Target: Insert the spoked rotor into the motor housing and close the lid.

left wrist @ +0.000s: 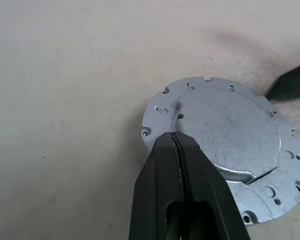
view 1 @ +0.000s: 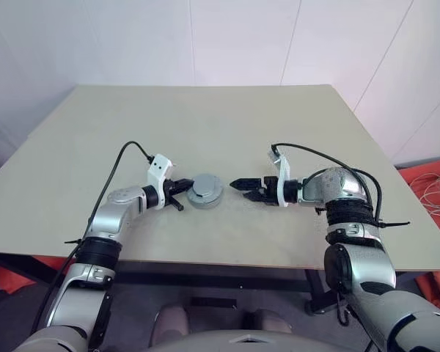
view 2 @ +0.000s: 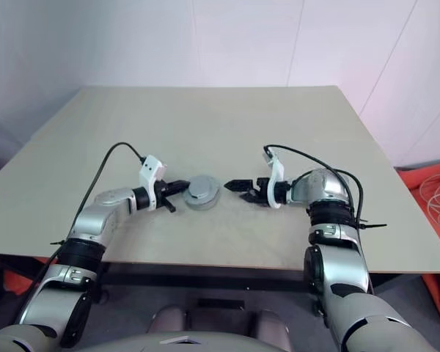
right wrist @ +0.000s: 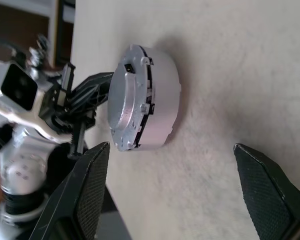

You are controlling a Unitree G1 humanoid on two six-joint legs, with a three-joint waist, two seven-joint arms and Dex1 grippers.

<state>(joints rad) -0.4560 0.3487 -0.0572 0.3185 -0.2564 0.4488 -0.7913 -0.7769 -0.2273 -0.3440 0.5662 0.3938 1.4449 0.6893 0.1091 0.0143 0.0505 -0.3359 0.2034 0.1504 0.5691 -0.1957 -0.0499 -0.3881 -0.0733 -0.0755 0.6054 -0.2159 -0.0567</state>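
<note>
I can see a dark gap between the lid's rim and the motor housing, so my right gripper should squeeze both together at the housing's side before my left gripper takes them.
The motor housing is a squat silvery round part standing mid-table, also seen side-on in the right wrist view. The lid, a flat silvery plate with small holes round its rim, lies on top of it. The spoked rotor is hidden. My left gripper is shut, its tip at the lid's left edge with nothing between the fingers. My right gripper stands open a short way to the right of the housing, pointing at it without touching.
The beige table stretches bare behind the housing up to the white wall. Its front edge runs just below both arms. Orange cloth and cables lie on the floor to the right.
</note>
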